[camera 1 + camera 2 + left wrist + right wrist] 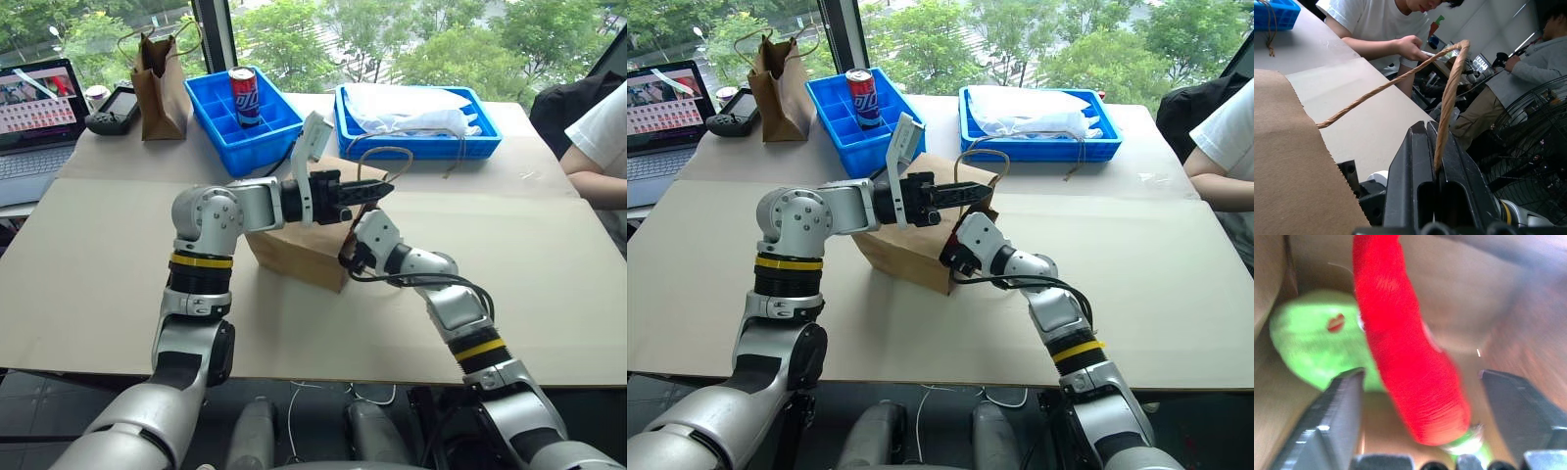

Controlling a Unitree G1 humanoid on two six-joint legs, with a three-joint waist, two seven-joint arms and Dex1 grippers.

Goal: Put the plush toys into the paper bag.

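The paper bag (299,257) is tipped over with the red chili plush toy loose inside it. So my right gripper should move back out of the bag's opening before I set the bag upright.
The paper bag (294,250) lies tipped on the table's middle with its mouth toward my right arm. My left gripper (382,189) is shut on the bag's string handle (1400,81) and holds it up above the mouth. My right gripper (1420,374) is inside the bag, and its fingers (1344,406) stand wide apart. The red chili plush toy (1400,333) hangs loose between them, green end nearest the wrist, touching neither finger. The light-green round plush toy (1312,347) rests deeper in the bag against the paper wall.
A narrow darker paper bag (162,88) stands at the back left beside a laptop (34,108) and a controller (116,110). A blue tray (240,142) holds a can (242,95). Another blue tray (421,145) holds white plastic. A person's arm (598,181) rests at the table's right edge.
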